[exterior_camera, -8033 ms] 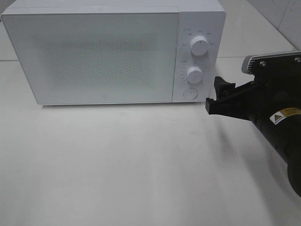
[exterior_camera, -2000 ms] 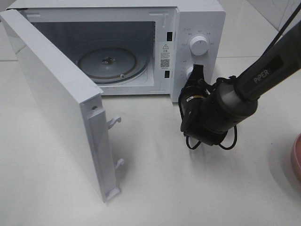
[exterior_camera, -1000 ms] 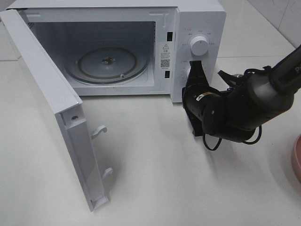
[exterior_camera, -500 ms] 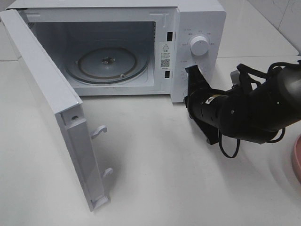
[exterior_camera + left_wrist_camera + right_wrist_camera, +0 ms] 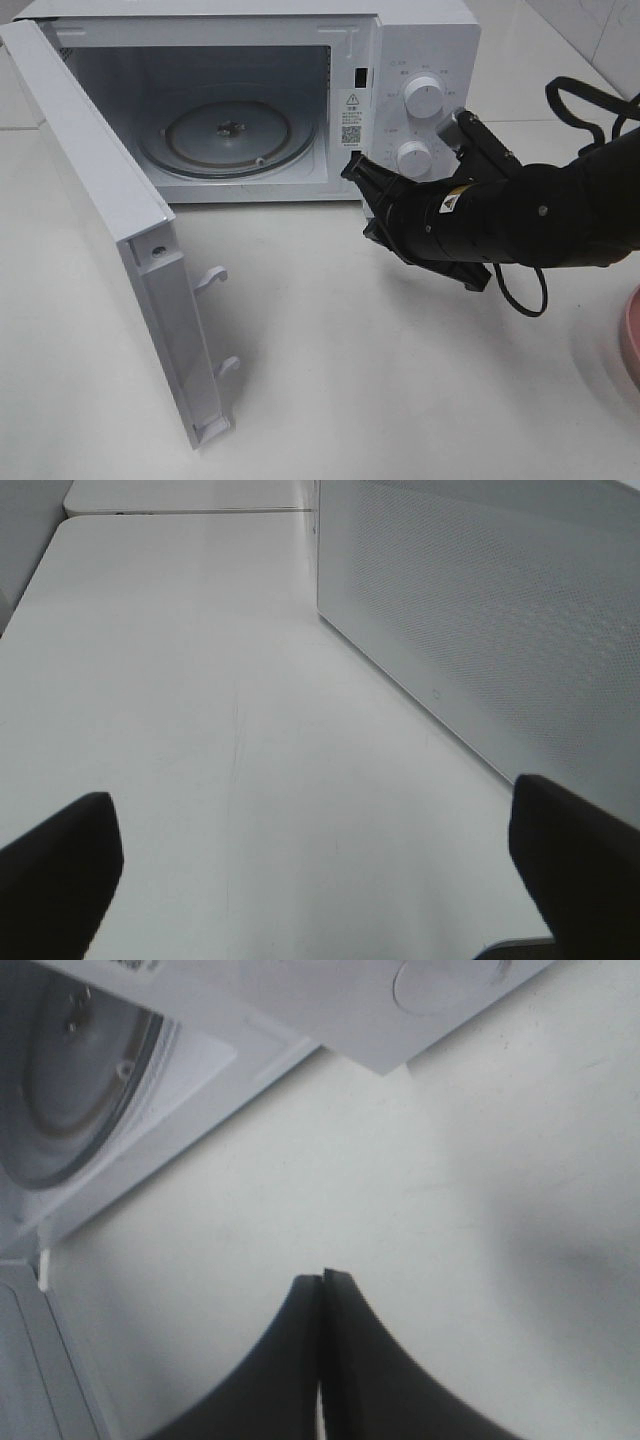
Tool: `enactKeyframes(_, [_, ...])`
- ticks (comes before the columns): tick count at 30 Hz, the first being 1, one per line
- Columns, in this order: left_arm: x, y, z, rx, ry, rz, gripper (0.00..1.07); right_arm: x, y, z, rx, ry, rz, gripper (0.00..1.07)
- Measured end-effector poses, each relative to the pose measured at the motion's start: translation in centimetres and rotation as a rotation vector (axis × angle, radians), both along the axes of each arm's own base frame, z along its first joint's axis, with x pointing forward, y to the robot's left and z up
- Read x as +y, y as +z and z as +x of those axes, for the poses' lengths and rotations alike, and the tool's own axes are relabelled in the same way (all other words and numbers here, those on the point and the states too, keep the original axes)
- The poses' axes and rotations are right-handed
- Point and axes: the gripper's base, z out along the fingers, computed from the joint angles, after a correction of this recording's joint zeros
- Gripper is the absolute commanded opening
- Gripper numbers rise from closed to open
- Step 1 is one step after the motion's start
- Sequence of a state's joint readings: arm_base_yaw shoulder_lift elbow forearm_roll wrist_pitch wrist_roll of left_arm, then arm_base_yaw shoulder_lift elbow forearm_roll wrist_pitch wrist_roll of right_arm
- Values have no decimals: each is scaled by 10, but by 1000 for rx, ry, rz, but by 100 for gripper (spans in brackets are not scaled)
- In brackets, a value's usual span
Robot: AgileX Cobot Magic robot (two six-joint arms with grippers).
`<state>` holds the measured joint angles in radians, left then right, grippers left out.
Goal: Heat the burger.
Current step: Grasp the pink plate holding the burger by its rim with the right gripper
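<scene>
I should carry on moving my right gripper toward the pink plate and open its fingers on the way, because the door is swung clear of the microwave's cavity.
The burger is out of view in all three views. The white microwave stands at the back with its door swung wide open to the left, and the glass turntable inside is bare. My right gripper is shut with nothing in it, low over the table in front of the cavity's right edge, below the two knobs. In the right wrist view its fingertips press together near the microwave's bottom corner. My left gripper stands open and holds nothing, beside the door's outer face.
The rim of a pink plate shows at the right edge of the table. A black cable loops under the right arm. The open door juts toward the front left. White table lies in front of the microwave.
The right arm has swung round, so the shut gripper now points left toward the cavity's right edge instead of up at the lower knob. The door has not moved in the last second.
</scene>
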<state>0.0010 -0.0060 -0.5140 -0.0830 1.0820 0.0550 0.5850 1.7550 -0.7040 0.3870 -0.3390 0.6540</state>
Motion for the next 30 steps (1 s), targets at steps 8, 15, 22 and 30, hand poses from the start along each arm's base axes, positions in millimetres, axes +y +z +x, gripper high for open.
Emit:
enactKeyframes(8, [0, 0, 0, 0, 0, 0, 98, -2, 9, -16, 55, 226, -163, 1])
enactKeyframes(15, [0, 0, 0, 0, 0, 0, 98, -6, 16, -27, 88, 368, -272, 3])
enactKeyframes(22, [0, 0, 0, 0, 0, 0, 98, -15, 30, -43, 136, 537, -412, 5])
enactKeyframes(30, [0, 0, 0, 0, 0, 0, 98, -24, 37, -58, 209, 689, -517, 23])
